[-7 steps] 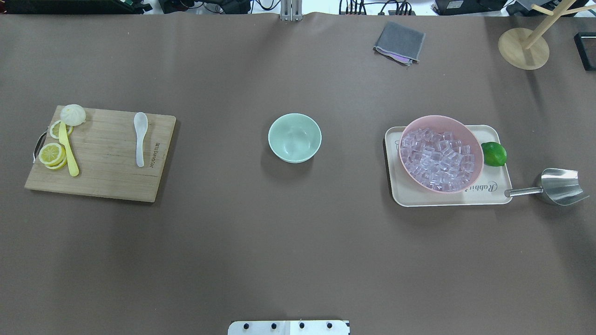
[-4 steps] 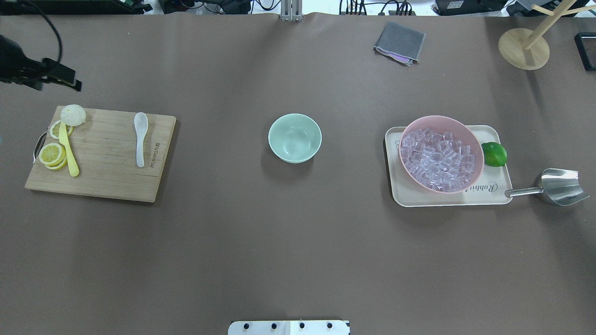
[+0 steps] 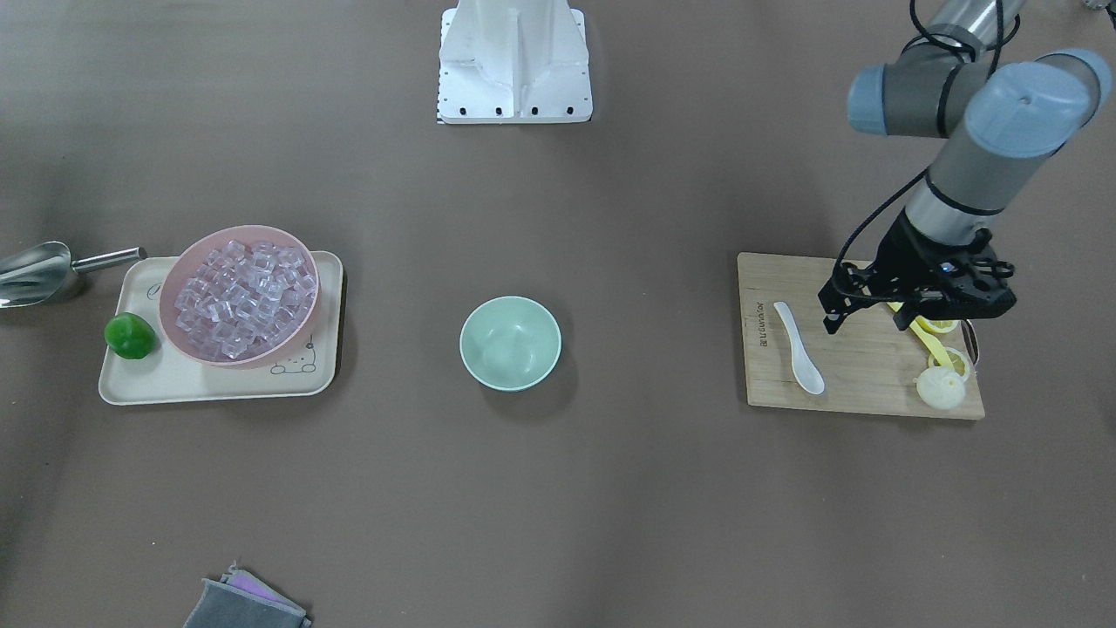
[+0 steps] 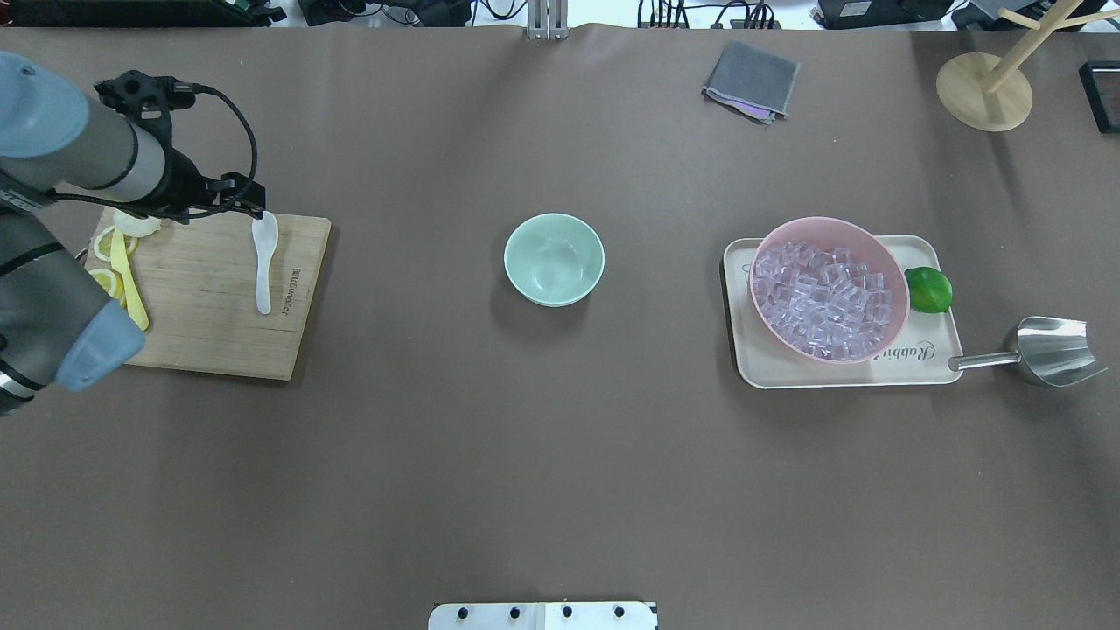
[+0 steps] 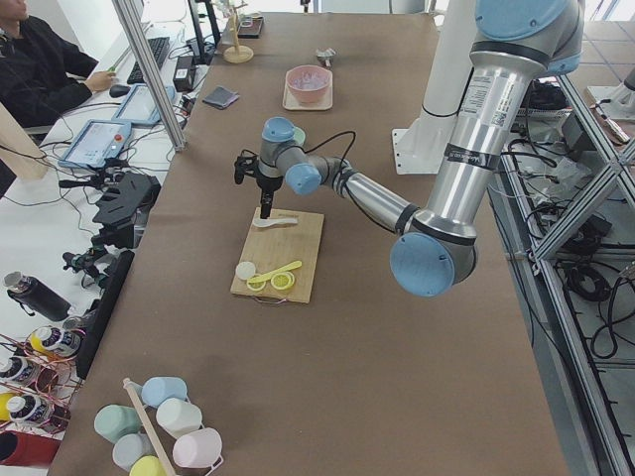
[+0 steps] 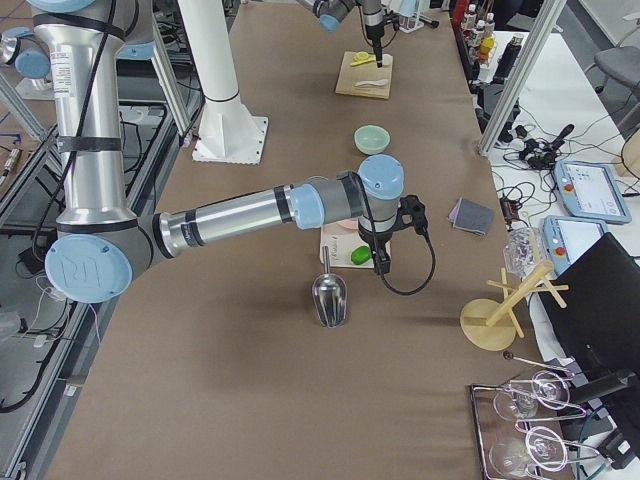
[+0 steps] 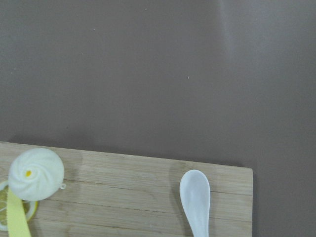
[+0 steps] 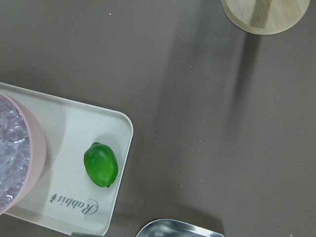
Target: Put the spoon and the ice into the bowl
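My left gripper still needs to pick up the white spoon before lowering it inside the mint-green bowl [image 3: 510, 344], and the spoon's handle [image 3: 786, 318] will then stick out over the bowl's rim, because the spoon's length nearly matches the bowl's width.
The white spoon [image 4: 263, 262] lies on a wooden cutting board [image 4: 219, 332] at the left; it also shows in the front view [image 3: 800, 347] and the left wrist view [image 7: 195, 200]. My left gripper [image 3: 863, 323] hovers open and empty over the board, beside the spoon's bowl end. The mint-green bowl [image 4: 554, 260] stands empty at the table's middle. Several ice cubes [image 4: 822, 293] fill a pink bowl [image 3: 240, 229] at the right. My right gripper [image 6: 381, 268] shows only in the right side view, above the tray's lime end; I cannot tell whether it is open or shut.
Lemon slices, a yellow utensil [image 4: 131, 293] and a white bun [image 3: 940, 388] share the board. The pink bowl and a lime [image 4: 927, 290] sit on a cream tray [image 4: 761, 372]. A steel scoop [image 4: 1050, 350] lies right of it. A grey cloth [image 4: 751, 79] and a wooden stand [image 4: 984, 92] are at the back.
My left arm has come in from the left and moved over the cutting board, close to the spoon. Nothing on the table has moved.
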### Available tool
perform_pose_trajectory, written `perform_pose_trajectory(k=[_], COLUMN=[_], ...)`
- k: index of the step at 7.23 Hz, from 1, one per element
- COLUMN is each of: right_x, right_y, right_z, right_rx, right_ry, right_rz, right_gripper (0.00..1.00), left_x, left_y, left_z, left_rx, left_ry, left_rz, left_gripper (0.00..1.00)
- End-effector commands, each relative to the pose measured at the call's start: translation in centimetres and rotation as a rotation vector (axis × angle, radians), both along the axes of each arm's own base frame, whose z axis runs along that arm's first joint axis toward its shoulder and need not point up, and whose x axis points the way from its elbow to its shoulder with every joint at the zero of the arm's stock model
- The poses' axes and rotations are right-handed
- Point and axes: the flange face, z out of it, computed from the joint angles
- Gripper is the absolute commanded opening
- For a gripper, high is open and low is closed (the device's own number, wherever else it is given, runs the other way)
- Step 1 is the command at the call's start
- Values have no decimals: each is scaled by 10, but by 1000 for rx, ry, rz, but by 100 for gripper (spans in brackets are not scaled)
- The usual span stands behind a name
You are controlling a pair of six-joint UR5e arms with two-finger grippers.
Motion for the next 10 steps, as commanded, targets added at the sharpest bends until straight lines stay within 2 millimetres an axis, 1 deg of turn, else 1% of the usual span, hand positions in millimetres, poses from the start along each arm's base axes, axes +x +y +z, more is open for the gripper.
perform_pose_trajectory(k=[1, 2, 3, 4, 6, 7, 8, 9, 10], right_x=[-16, -27, -40, -54, -62, -64, -67, -69, -69], right_y=[-2, -3, -3, -5, -4, -4, -4, -4, -3], right_z=[-7, -13, -19, -26, -30, -30, -30, -29, -30], right_rx=[-3, 0, -12, -25, -23, -21, -23, -23, -24], right_ry=[-18, -29, -42, -57, -66, -67, -67, -65, -65], right_rz=[13, 24, 33, 48, 49, 44, 39, 35, 35], right_gripper=[100, 100, 100, 100, 100, 100, 100, 100, 100], left_x=[49, 55, 59, 64, 63, 64, 62, 60, 61], left_y=[5, 5, 6, 10, 11, 13, 15, 16, 16], left_z=[12, 24, 32, 34, 34, 33, 39, 41, 41], left_rx=[-11, 4, 1, 1, 5, 9, 3, 2, 0], left_ry=[5, 8, 1, -2, -5, -7, -14, -15, -16], left_rz=[-11, -10, -4, 7, 6, 4, 6, 6, 6], left_gripper=[97, 95, 84, 77, 70, 69, 67, 59, 41])
